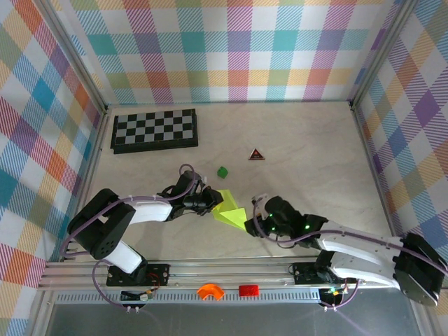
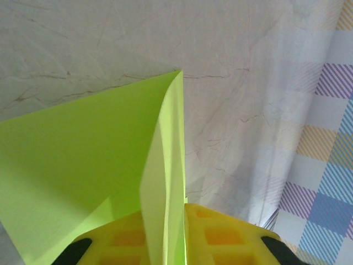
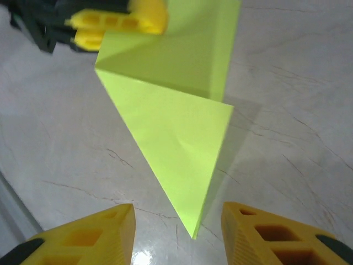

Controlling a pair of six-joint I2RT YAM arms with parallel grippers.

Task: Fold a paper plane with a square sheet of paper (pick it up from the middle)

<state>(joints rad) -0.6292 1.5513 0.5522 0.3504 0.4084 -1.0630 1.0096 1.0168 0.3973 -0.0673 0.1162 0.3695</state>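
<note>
The paper plane's pointed end (image 3: 174, 146) opens wide beyond my left gripper's fold, so next my right gripper goes in past the paper plane's tip and squeezes the paper plane's middle (image 1: 234, 208) closed.
The paper plane (image 1: 231, 210) is a lime yellow-green folded piece lying at the middle of the table between both arms. My left gripper (image 1: 213, 204) holds its left end. In the left wrist view the yellow fingers (image 2: 231, 240) are shut on an upright fold of the paper plane (image 2: 83, 165). My right gripper (image 1: 253, 223) is just right of the paper's pointed end. Seen from the right wrist, this gripper (image 3: 179, 237) stands open, and the tip of the paper plane (image 3: 176, 138) points into the gap without touching either finger. The left gripper's fingers (image 3: 118, 22) show at the top left.
A small dark green block (image 1: 222, 171) sits just behind the paper. A dark triangular piece (image 1: 257, 155) lies further back, and a chessboard (image 1: 155, 130) at the back left. Checked walls enclose the table. An orange piece (image 1: 210, 291) and a red piece (image 1: 248, 290) sit on the front rail.
</note>
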